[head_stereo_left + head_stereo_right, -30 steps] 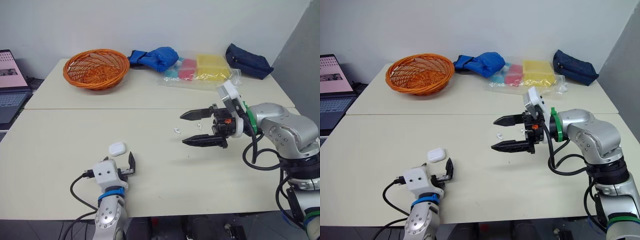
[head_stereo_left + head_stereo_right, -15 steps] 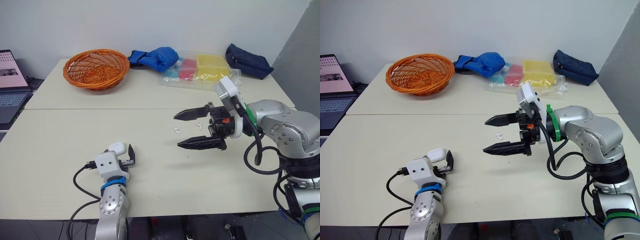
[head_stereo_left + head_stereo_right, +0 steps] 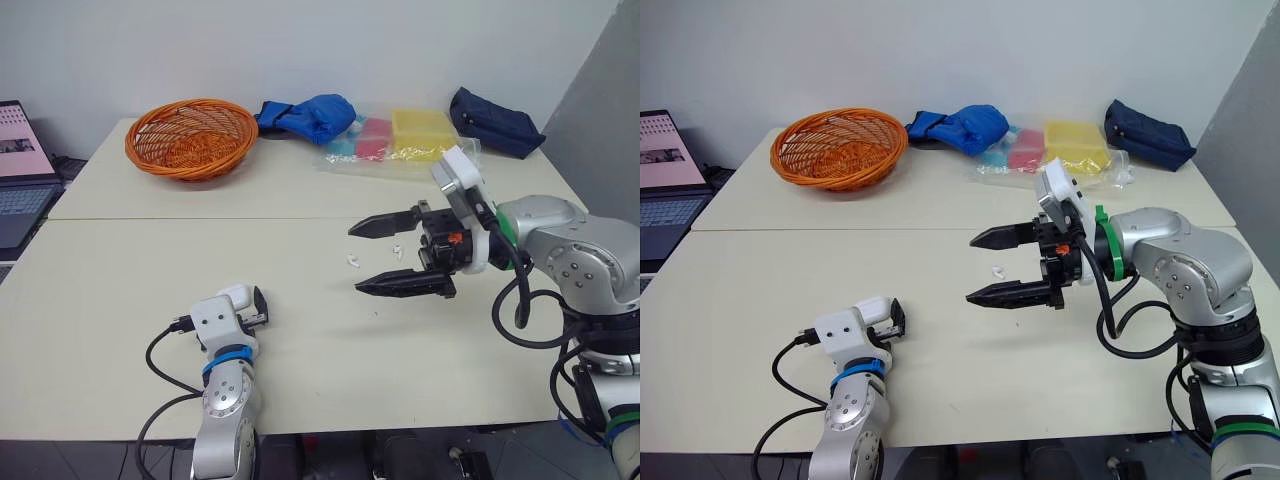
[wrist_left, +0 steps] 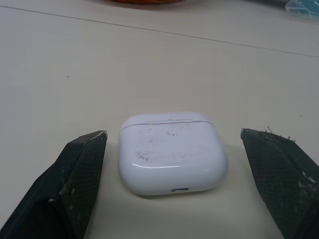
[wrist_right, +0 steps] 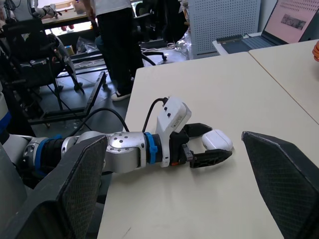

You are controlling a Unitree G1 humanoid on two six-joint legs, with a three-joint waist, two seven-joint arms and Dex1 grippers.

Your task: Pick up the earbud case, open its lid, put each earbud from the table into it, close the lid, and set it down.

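The thin seam [image 4: 149, 124] is shut tight from end to end, so the lid [image 4: 167, 118] will stay closed when the robot lifts and carries the white earbud case.
The white earbud case [image 4: 172, 152] lies closed on the table near the front left. My left gripper [image 3: 247, 307] is open around it, one black finger [image 4: 75, 184] on each side and a gap between each pad and the case. The right wrist view shows the same: the case [image 5: 218, 140] sits between the left gripper's jaws. Two small white earbuds lie mid-table, one [image 3: 352, 261] to the left and one [image 3: 397, 251] to the right. My right gripper [image 3: 972, 269] hovers over them, wide open and holding nothing.
At the back of the table stand an orange wicker basket [image 3: 191, 135], a blue cloth [image 3: 312, 114], a clear bag of coloured boxes [image 3: 400, 140] and a dark blue pouch [image 3: 495, 122]. A laptop [image 3: 20, 170] sits at the far left. A person [image 5: 117, 30] stands beyond the table.
My left gripper has slid forward so the case now lies between its fingers. The right gripper shifted slightly left over the earbuds, staying open.
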